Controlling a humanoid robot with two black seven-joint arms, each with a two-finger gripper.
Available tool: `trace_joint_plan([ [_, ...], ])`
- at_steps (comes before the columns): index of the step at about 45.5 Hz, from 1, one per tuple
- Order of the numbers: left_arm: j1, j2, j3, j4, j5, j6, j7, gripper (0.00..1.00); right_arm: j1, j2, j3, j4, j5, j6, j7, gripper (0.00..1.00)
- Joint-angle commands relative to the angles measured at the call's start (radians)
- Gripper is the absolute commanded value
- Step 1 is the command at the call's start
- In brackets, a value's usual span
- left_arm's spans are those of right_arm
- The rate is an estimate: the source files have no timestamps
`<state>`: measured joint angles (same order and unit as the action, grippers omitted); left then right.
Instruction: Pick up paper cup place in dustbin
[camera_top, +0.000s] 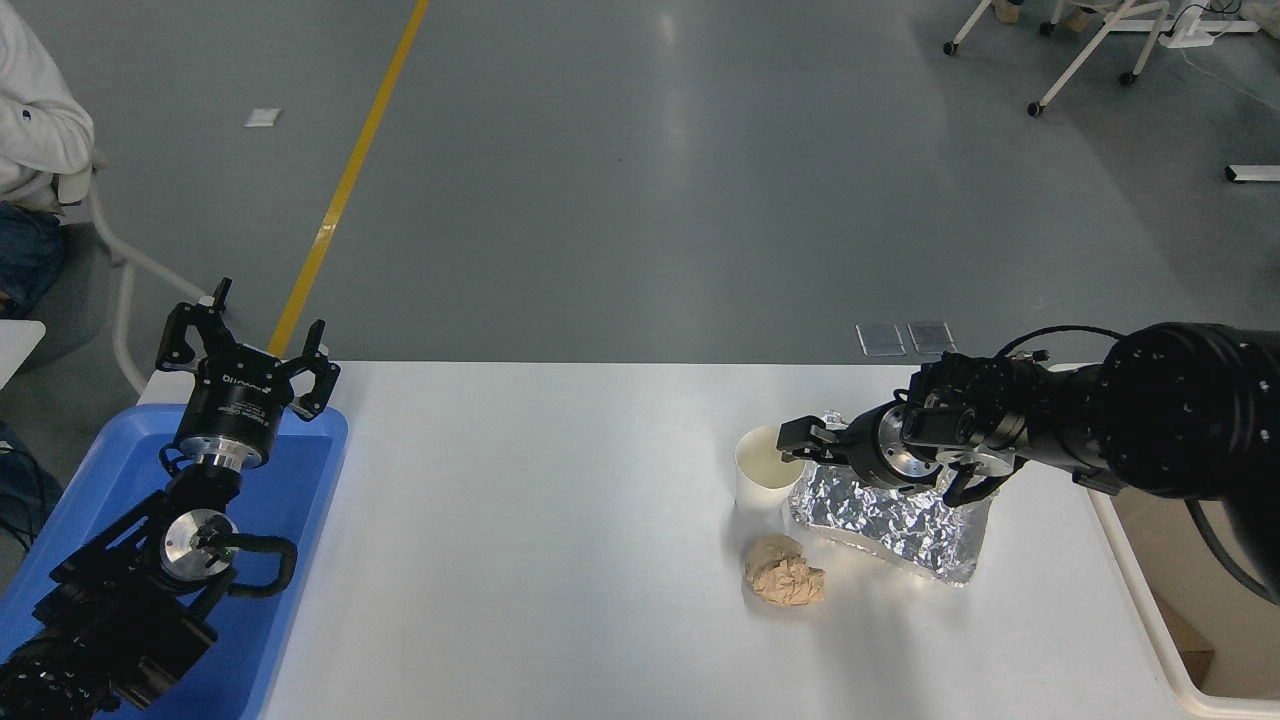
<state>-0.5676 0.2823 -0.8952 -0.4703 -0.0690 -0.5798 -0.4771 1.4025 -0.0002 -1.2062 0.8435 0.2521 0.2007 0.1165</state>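
Note:
The robot's right gripper meets the small white paper cup (763, 469) at one side of its rim (787, 448), so the cup's base will tip outward when the right gripper lifts.
The small white paper cup (763, 472) stands upright right of the table's centre. My right gripper (802, 441) reaches in from the right, low over the table, and is closed on the cup's right rim; its tips hide part of that rim. Part of the cream dustbin (1150, 610) shows at the lower right, partly hidden behind my right arm. My left gripper (246, 345) stays parked and open at the lower left.
A crinkled silver foil tray (905, 525) lies just right of the cup, under my right wrist. A crumpled tan paper ball (785, 582) sits in front of the cup. A blue tray (290, 480) lies under my left arm. A person's white sleeve (35, 115) shows top left.

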Motion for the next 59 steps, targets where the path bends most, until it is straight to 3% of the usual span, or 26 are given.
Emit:
trace_joint_plan([
  [1,0.0,0.0,-0.001,0.001,0.0,0.0,0.0,0.99,-0.017,0.0,0.011,-0.011,0.003,-0.017,0.003,0.43],
  [4,0.0,0.0,-0.001,0.001,0.0,0.0,0.0,0.99,-0.016,0.0,0.023,-0.006,0.001,-0.015,0.008,0.31],
  [9,0.0,0.0,0.001,0.001,0.0,0.0,0.0,0.99,-0.017,0.0,0.042,-0.003,0.0,-0.014,0.011,0.3],
  [13,0.0,0.0,0.001,0.001,0.0,0.0,0.0,0.99,-0.019,0.0,0.042,0.0,-0.007,-0.012,0.017,0.14],
  [17,0.0,0.0,0.001,0.001,0.0,0.0,0.0,0.99,-0.008,0.0,0.057,0.017,-0.013,-0.009,0.052,0.0],
  [23,0.0,0.0,0.001,0.001,0.0,0.0,0.0,0.99,0.015,0.0,0.06,0.026,-0.022,-0.006,0.1,0.0],
  [41,0.0,0.0,0.001,-0.001,0.0,0.0,0.0,0.99,0.199,0.0,0.053,0.098,-0.082,0.002,0.101,0.0],
  [59,0.0,0.0,0.001,0.001,0.0,0.0,0.0,0.99,0.48,-0.257,0.066,0.131,-0.158,0.083,0.111,0.0],
])
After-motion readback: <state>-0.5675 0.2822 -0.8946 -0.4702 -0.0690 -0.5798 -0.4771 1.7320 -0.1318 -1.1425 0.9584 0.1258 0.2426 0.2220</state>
